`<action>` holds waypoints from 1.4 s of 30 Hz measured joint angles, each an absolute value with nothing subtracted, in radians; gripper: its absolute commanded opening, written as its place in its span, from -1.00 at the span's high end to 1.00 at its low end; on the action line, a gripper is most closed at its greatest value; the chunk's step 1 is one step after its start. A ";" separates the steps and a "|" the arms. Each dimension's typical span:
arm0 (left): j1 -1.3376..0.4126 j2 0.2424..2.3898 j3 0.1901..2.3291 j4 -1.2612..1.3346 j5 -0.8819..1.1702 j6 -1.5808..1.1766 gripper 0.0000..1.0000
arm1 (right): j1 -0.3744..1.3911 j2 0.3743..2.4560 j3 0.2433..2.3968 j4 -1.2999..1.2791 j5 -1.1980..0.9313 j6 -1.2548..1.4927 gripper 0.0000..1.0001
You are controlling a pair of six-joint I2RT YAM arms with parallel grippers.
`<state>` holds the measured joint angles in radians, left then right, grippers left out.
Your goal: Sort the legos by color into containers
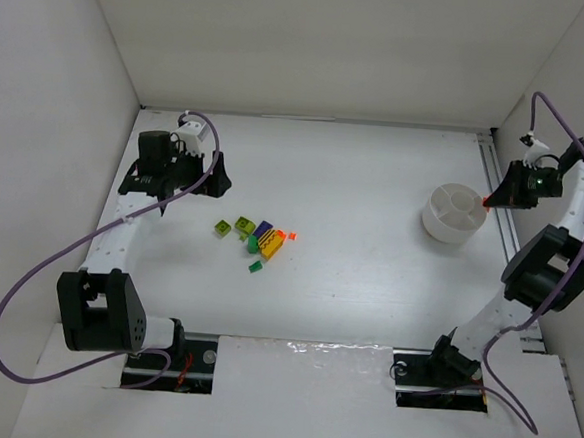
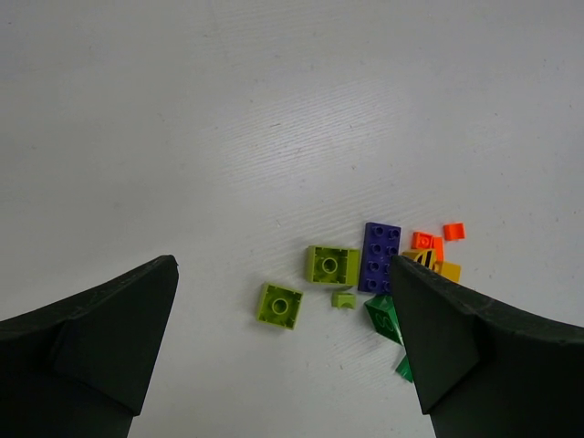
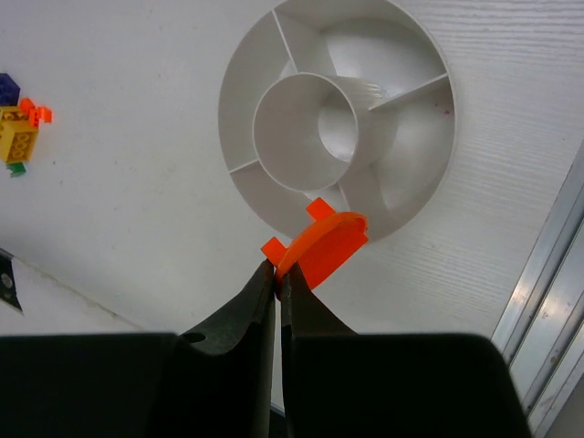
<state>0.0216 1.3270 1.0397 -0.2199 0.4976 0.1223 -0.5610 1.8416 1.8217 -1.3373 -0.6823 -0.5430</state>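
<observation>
My right gripper should keep moving inward, as the orange lego hangs at the bowl's rim beside an empty compartment point(image 1: 475, 213), and release once the lego is over it.
The legos point(image 1: 256, 237) lie in a small cluster left of the table's middle: lime green, purple, yellow, orange and dark green bricks. In the left wrist view two lime green bricks point(image 2: 280, 305) lie between my fingers, with the purple brick point(image 2: 380, 256) beside them. My left gripper point(image 1: 210, 178) is open above the table, up and left of the cluster. My right gripper point(image 3: 277, 274) is shut on a curved orange lego piece point(image 3: 327, 245) and holds it over the near rim of the round white bowl point(image 3: 420, 146). The bowl's wedge compartments look empty.
White walls enclose the table on three sides. A metal rail point(image 3: 547, 292) runs along the table's right edge just beyond the bowl point(image 1: 442, 225). A purple cable loops off each arm.
</observation>
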 measured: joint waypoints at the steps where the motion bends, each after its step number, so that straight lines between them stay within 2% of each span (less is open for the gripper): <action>1: 0.022 1.328 1.040 -0.220 0.498 0.123 -1.00 | -0.561 1.846 1.823 -1.338 -0.681 -0.544 1.00; 13: 0.022 1.362 1.041 -0.219 0.505 0.122 -1.00 | -0.562 1.961 1.848 -1.341 -0.683 -0.547 1.00; 15: 0.022 1.362 1.041 -0.219 0.506 0.122 -1.00 | -0.563 1.966 1.853 -1.342 -0.684 -0.547 0.94; 18: 0.022 1.362 1.041 -0.219 0.509 0.122 -1.00 | -0.562 1.974 1.858 -1.342 -0.685 -0.547 0.74; 19: 0.022 1.362 1.041 -0.219 0.509 0.122 -1.00 | -0.563 1.978 1.858 -1.343 -0.685 -0.547 0.62; 26: 0.022 1.362 1.041 -0.219 0.511 0.122 -1.00 | -0.563 2.013 1.858 -1.344 -0.683 -0.550 0.26; 35: 0.022 1.362 1.041 -0.218 0.511 0.122 -1.00 | -0.562 1.991 1.852 -1.342 -0.700 -0.562 0.34; 39: 0.021 1.362 1.041 -0.210 0.509 0.115 -1.00 | -0.532 1.855 1.804 -1.336 -0.706 -0.612 0.36; 42: 0.022 1.362 1.041 -0.203 0.507 0.111 -1.00 | -0.418 1.710 1.782 -1.336 -0.707 -0.657 0.33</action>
